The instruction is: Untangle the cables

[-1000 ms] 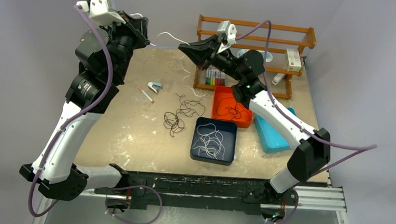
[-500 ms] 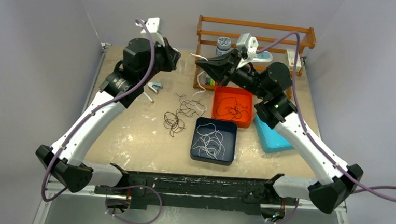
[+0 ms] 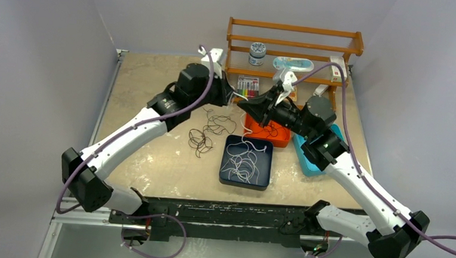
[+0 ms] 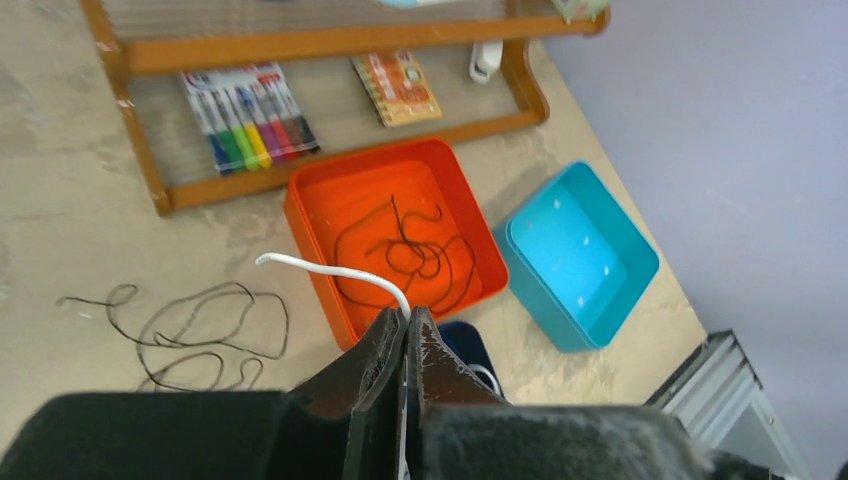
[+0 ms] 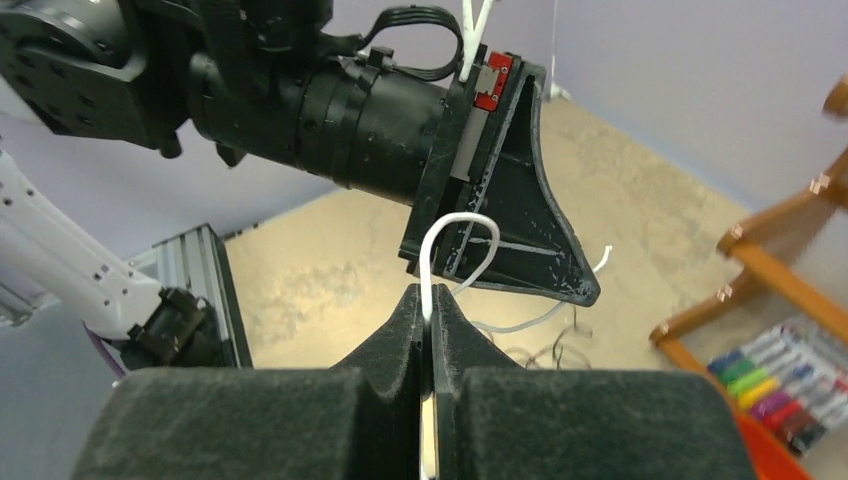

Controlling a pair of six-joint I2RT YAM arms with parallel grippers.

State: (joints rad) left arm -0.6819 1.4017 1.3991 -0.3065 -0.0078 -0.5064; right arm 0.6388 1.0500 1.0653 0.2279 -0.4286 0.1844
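The white cable (image 3: 245, 129) is clear of the dark cables and trails into the navy tray (image 3: 246, 162), so the robot's left gripper should keep going down and let the cable go there.
Both grippers are shut on one white cable (image 3: 238, 96), tips close together above the trays. My left gripper (image 3: 233, 97) pinches it in the left wrist view (image 4: 408, 315), and the cable's free end (image 4: 330, 270) curls out left over the orange tray (image 4: 300, 215). My right gripper (image 5: 431, 300) pinches another part of the white cable (image 5: 440, 235), which loops up in front of the left gripper's fingers (image 5: 520, 235). Dark cables (image 3: 204, 133) lie loose on the table. One dark cable (image 4: 410, 250) lies in the orange tray. Several white cables (image 3: 241, 163) lie in the navy tray (image 3: 226, 165).
A teal tray (image 3: 307, 161) sits right of the orange tray (image 3: 252, 106), partly under my right arm. A wooden rack (image 3: 294, 30) at the back holds coloured markers (image 4: 250, 105), a jar and small boxes. The table's right edge runs beside the teal tray (image 4: 580, 255).
Both arms have swung down from high at the back to lower, but still well above the trays. The grippers have come close together, still holding the white cable.
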